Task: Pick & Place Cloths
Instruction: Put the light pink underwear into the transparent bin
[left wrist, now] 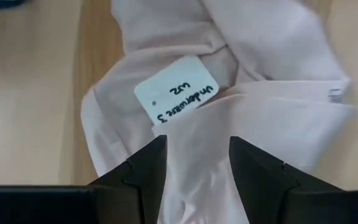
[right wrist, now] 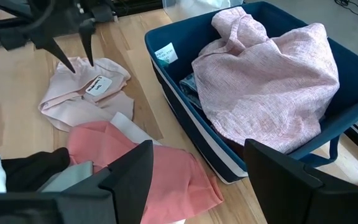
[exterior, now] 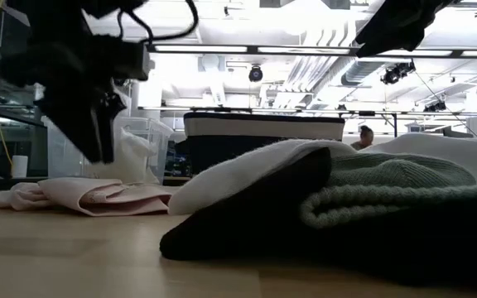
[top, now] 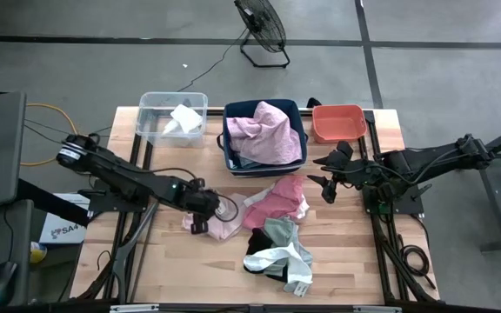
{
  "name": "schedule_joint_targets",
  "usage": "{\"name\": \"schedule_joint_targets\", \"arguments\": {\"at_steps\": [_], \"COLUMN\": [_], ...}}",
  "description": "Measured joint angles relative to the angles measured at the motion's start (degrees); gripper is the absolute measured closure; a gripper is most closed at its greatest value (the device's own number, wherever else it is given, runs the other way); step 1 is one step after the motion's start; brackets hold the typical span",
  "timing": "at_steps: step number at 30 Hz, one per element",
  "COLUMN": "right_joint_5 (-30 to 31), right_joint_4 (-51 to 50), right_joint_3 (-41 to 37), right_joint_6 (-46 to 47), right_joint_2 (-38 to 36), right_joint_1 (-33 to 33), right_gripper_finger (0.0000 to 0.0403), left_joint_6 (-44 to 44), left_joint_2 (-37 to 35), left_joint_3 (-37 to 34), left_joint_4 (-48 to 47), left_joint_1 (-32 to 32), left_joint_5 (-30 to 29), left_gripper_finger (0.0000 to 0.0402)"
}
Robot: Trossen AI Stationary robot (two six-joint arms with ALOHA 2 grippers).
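Note:
My gripper will bring the white tag along when it lifts the cloth, because the tag is attached to the pale pink cloth.
A pale pink cloth with a white handwritten tag lies crumpled on the table, left of centre. My left gripper points steeply down over it, open. Its fingertips stand just above the cloth, one on either side of a fold. In the low view a small gap shows between the fingertips and the cloth. A coral-pink cloth lies beside it. A heap of black, grey-green and white cloths lies nearer the front edge. My right gripper waits open above the table's right side.
Along the far edge stand a clear bin with a white cloth, a navy bin holding a light pink linen cloth, and a coral bin. There is bare wood at the near left.

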Motion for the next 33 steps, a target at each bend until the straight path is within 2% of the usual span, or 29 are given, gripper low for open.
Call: {"name": "schedule_joint_targets", "arguments": {"at_steps": [14, 17, 21, 25, 29, 33], "right_joint_5": [-0.01, -0.01, -0.01, -0.01, -0.33, -1.18], "right_joint_4": [0.02, 0.02, 0.02, 0.02, 0.02, 0.02], "right_joint_3": [-0.02, -0.02, -0.02, -0.02, -0.02, -0.02], "right_joint_6": [-0.02, -0.02, -0.02, -0.02, -0.02, 0.0], "right_joint_2": [0.0, 0.0, 0.0, 0.0, 0.0, 0.0], "right_joint_1": [0.02, 0.01, 0.0, 0.01, 0.0, 0.02], "right_gripper_finger": [0.016, 0.016, 0.016, 0.016, 0.016, 0.016], "left_joint_6": [2.94, 2.67, 2.48, 2.42, 1.39, 1.44], "left_joint_2": [8.38, 9.23, 9.38, 9.1, 8.85, 8.31], "left_joint_3": [0.11, 0.26, 0.24, 0.46, 5.39, 15.41], "left_joint_4": [1.2, 1.29, 1.67, 1.17, -6.98, -20.46], "left_joint_1": [0.02, 0.0, 0.0, 0.02, 0.04, 0.0], "left_joint_5": [-1.15, -1.11, -0.49, 0.2, 0.0, -3.05], "left_gripper_finger": [0.0244, 0.0282, 0.0377, 0.0395, 0.0398, 0.0399]}}
